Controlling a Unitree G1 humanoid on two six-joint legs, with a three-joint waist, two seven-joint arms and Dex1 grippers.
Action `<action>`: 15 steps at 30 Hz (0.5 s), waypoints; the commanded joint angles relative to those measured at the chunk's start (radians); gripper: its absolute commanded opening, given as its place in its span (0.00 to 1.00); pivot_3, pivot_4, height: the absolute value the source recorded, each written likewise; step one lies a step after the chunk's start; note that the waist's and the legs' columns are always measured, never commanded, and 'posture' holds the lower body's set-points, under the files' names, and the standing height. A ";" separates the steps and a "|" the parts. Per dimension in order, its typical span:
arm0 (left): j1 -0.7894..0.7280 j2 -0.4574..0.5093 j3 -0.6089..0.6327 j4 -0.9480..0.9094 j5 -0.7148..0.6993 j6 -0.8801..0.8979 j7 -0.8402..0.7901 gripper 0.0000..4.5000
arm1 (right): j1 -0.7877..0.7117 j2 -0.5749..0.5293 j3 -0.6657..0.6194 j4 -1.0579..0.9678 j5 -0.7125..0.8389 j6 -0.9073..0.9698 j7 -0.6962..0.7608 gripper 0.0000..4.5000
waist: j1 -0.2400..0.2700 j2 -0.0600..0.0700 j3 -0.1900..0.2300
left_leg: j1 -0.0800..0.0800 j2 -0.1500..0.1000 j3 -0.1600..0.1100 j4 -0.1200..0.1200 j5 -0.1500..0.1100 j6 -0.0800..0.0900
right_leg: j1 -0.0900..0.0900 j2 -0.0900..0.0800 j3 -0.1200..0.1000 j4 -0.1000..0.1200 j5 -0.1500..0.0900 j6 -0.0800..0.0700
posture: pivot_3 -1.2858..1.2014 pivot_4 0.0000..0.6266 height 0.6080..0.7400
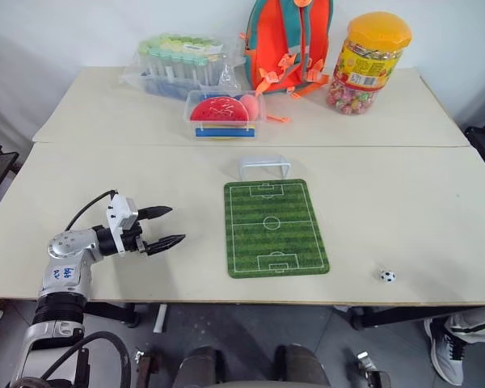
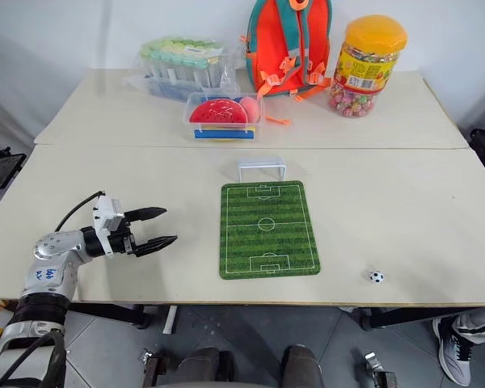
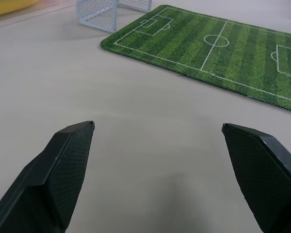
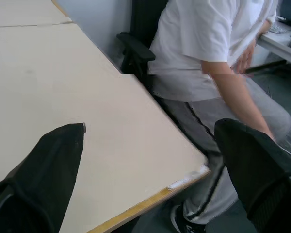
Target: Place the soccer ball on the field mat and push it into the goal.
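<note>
The soccer ball [image 1: 387,276] will roll ahead of the robot's right gripper when that gripper pushes it, because the green mat [image 1: 275,229] lies flat up to the white goal.
The soccer ball [image 1: 387,276] lies on the bare table near the front edge, to the right of the field mat [image 1: 275,227]. The green mat lies flat in the middle of the near table. The white goal [image 1: 263,167] stands at the mat's far short end. My left gripper [image 1: 167,227] hovers open and empty left of the mat, pointing toward it; its fingers [image 3: 63,170] frame bare table, with the mat [image 3: 218,48] and goal [image 3: 99,12] beyond. My right gripper [image 4: 150,145] is open and empty over the table's right corner.
On the far table stand a clear box with a red disc inside [image 1: 222,114], a tray of tubes [image 1: 182,65], an orange backpack [image 1: 289,40] and a candy jar [image 1: 370,61]. A seated person [image 4: 218,53] is just past the table's right edge [image 4: 150,204].
</note>
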 commanded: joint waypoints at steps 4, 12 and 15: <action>-0.066 0.012 -0.020 0.022 -0.033 0.033 -0.093 1.00 | 0.164 -0.061 0.020 -0.267 0.159 0.153 0.221 1.00 | 0.002 0.000 0.000 | -0.001 0.000 0.000 0.000 0.000 0.000 | 0.000 0.000 0.000 0.000 0.000 0.000 | 0.52 0.24 1.00; -0.165 -0.015 -0.014 0.167 -0.085 -0.043 -0.348 1.00 | 0.204 -0.189 0.193 -0.474 0.184 0.197 0.443 1.00 | 0.002 -0.005 0.002 | -0.002 -0.001 -0.001 0.002 -0.001 0.001 | 0.000 0.001 -0.001 -0.001 0.000 0.000 | 0.52 0.24 1.00; -0.149 -0.014 -0.026 0.142 -0.143 -0.008 -0.406 1.00 | 0.154 -0.215 0.294 -0.441 0.132 0.180 0.470 1.00 | 0.003 -0.010 0.004 | -0.004 -0.001 -0.002 0.004 -0.002 0.001 | -0.001 0.001 -0.003 -0.001 0.000 0.000 | 0.52 0.24 1.00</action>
